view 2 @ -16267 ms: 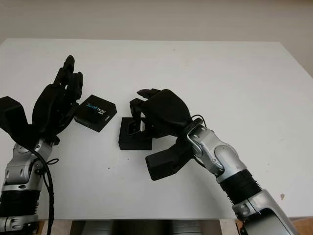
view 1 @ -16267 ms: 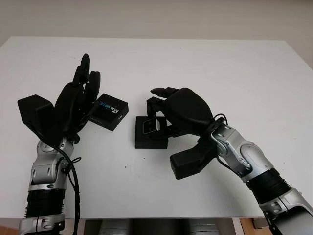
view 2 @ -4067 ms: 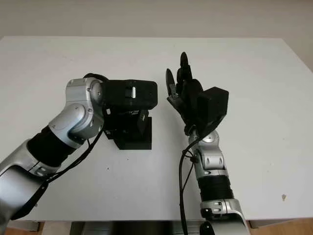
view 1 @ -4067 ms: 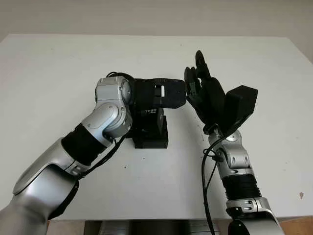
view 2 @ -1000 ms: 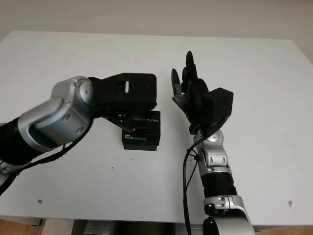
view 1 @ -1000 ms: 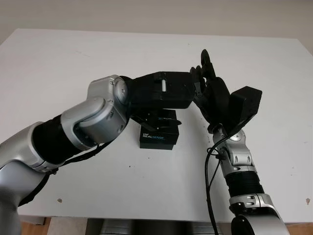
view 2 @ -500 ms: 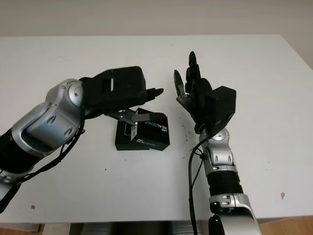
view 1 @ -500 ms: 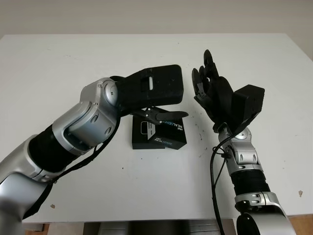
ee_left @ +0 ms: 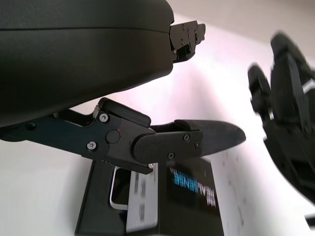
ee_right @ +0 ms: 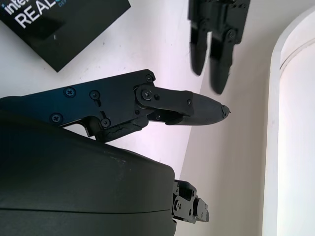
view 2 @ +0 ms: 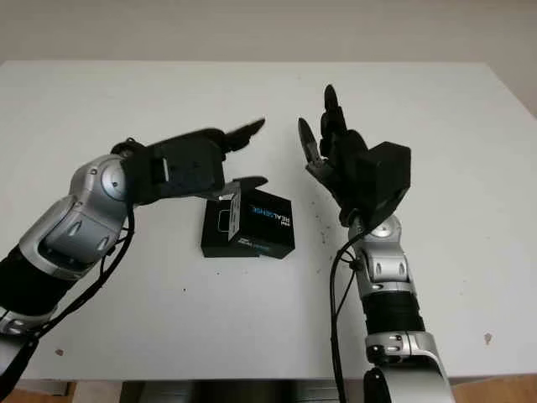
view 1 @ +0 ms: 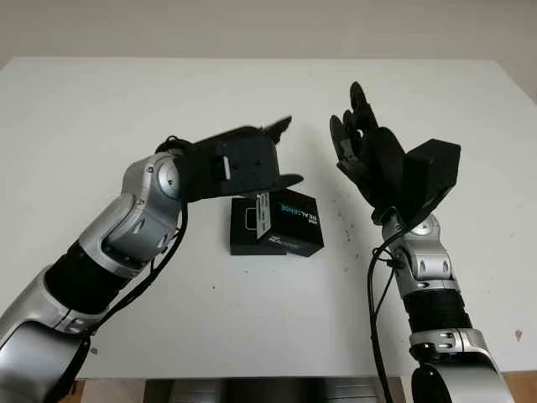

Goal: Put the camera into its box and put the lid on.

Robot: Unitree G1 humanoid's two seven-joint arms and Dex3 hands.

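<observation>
My gripper is going to push the lid down. The lid's white-labelled side is deep, so the lid will slide down around the box and cover the box's sides.
The black box sits mid-table. Its black lid, printed REALSENSE, lies askew over the box's right part and overhangs to the right. In the uncovered left part the camera shows its black face with a silver rim, also seen as the camera beside the lid in the left wrist view. My left hand hovers open just above and behind the box, touching nothing. My right hand is raised open to the right of the box, apart from the lid.
The white table stretches wide around the box, with its front edge near my arms. A corner of the lid and the left hand's fingers appear in the right wrist view.
The lid slid from squarely on the box to crooked and shifted right. My left hand let go of it and drew back up and left. The right hand barely moved.
</observation>
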